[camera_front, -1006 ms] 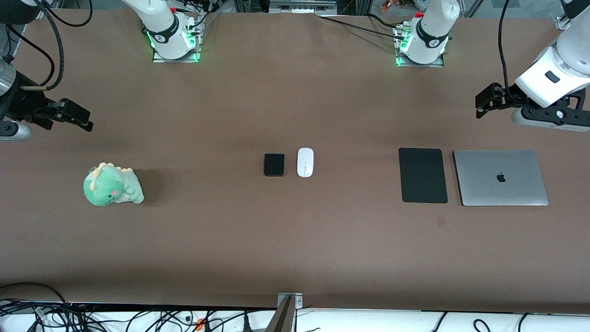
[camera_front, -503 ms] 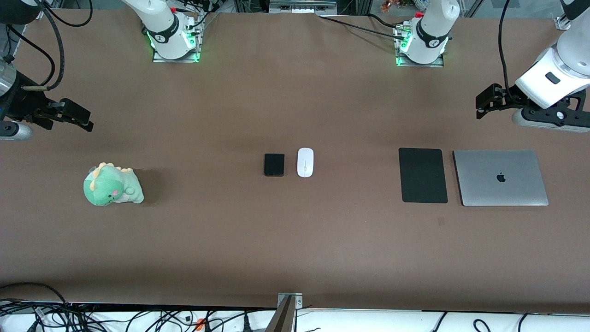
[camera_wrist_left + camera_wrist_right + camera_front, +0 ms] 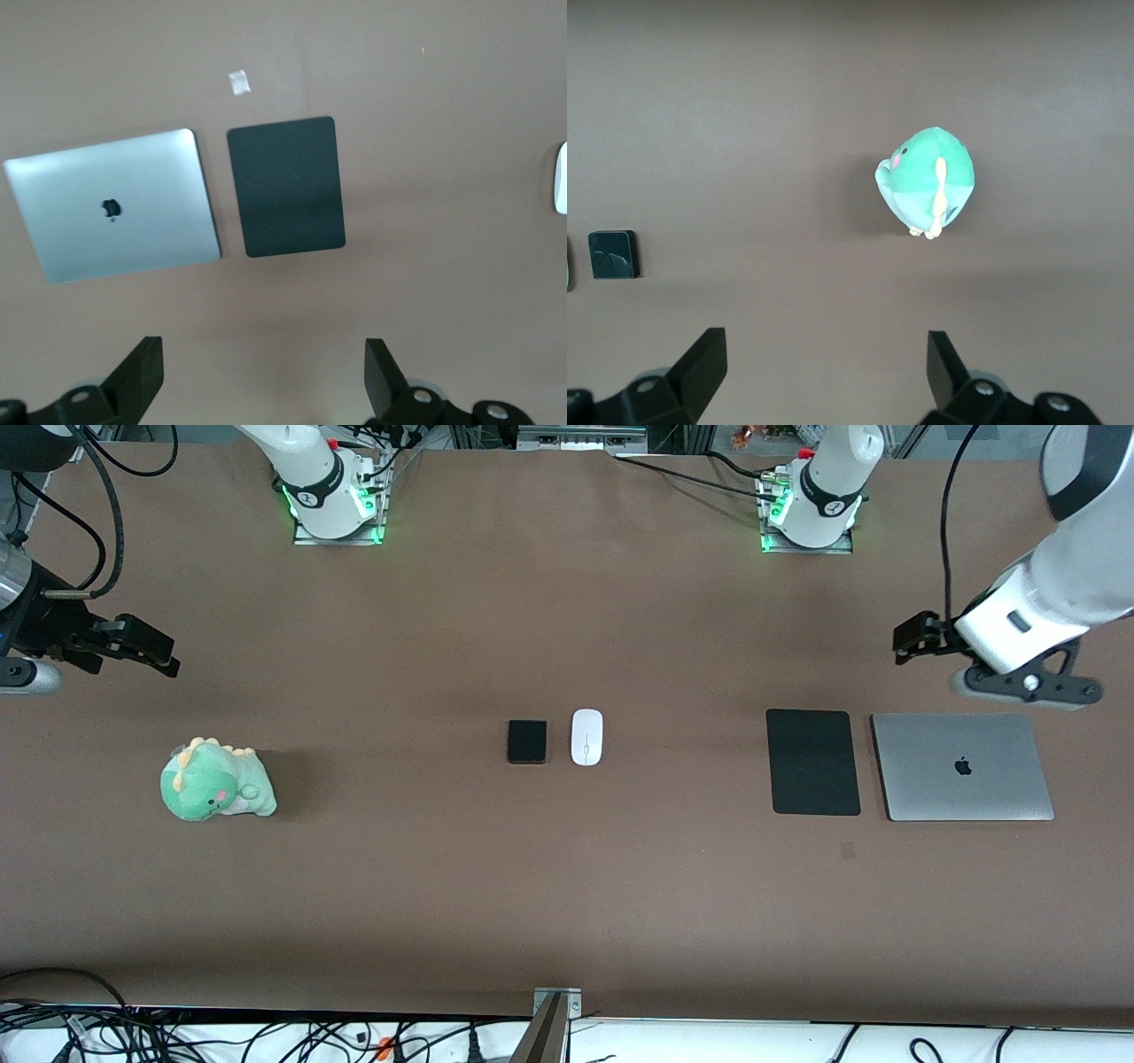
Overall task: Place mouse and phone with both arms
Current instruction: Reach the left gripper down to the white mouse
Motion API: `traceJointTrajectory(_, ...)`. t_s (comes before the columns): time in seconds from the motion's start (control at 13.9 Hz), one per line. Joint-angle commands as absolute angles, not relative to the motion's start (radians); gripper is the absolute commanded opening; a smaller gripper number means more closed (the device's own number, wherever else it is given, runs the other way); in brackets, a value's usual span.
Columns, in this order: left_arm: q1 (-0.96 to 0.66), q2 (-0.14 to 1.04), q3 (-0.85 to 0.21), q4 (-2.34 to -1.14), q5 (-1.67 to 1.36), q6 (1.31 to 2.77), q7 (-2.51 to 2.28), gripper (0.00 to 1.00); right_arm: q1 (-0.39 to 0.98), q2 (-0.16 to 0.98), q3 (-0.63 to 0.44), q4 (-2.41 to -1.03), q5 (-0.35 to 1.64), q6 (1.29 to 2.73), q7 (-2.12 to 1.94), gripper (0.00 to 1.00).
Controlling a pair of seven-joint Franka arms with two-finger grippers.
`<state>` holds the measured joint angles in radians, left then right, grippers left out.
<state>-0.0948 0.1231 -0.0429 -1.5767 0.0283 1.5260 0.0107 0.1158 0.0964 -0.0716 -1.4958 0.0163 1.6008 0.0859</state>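
Observation:
I see a clear gap (image 3: pixel 559 740) between the white mouse and black phone, so my left gripper should keep nearing the mouse (image 3: pixel 586 738) until both fingers straddle its long sides.
The white oval mouse (image 3: pixel 586 737) and the small black phone (image 3: pixel 527 741) lie side by side at the middle of the table, the phone on the side toward the right arm's end. The left wrist view catches the mouse (image 3: pixel 561 177) only at its edge, and the right wrist view shows the phone (image 3: pixel 612 254). My left gripper (image 3: pixel 908 642) (image 3: pixel 263 354) hangs open and empty over bare table at the left arm's end. My right gripper (image 3: pixel 155 651) (image 3: pixel 825 345) waits open and empty over bare table at the right arm's end.
A large flat black mat (image 3: pixel 812 762) (image 3: pixel 286 186) lies beside a closed silver laptop (image 3: pixel 961 766) (image 3: pixel 111 205) toward the left arm's end. A green plush dinosaur (image 3: pixel 217 779) (image 3: pixel 928 181) sits toward the right arm's end. A small tape scrap (image 3: pixel 237 82) lies near the mat.
The left arm has lowered a little, bringing its open gripper closer to the table. The right arm, mouse and phone have not moved.

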Motion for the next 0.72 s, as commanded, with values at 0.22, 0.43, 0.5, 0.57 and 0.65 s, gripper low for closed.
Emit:
traceJointTrajectory(0.22, -0.12, 0.343, -0.21, -1.559, -0.011, 1.751, -0.026, 1.0, 0.114, 0.09, -0.066, -1.494, 0.034, 1.586, 0.101, 1.0)
traceJointTrajectory(0.43, -0.178, 0.426, -0.273, -1.548, -0.015, 1.902, -0.162, 1.0, 0.114, 0.094, -0.066, -1.491, 0.069, 1.585, 0.097, 1.0)
traceJointTrajectory(0.5, -0.216, 0.474, -0.273, -1.545, -0.014, 1.951, -0.194, 1.0, 0.114, 0.094, -0.067, -1.491, 0.072, 1.585, 0.092, 1.0)
traceJointTrajectory(0.57, -0.251, 0.5, -0.273, -1.545, -0.011, 2.01, -0.219, 1.0, 0.114, 0.098, -0.067, -1.491, 0.072, 1.585, 0.089, 1.0)
traceJointTrajectory(0.65, -0.296, 0.521, -0.27, -1.549, -0.011, 2.082, -0.263, 1.0, 0.114, 0.1, -0.067, -1.491, 0.072, 1.585, 0.084, 1.0)
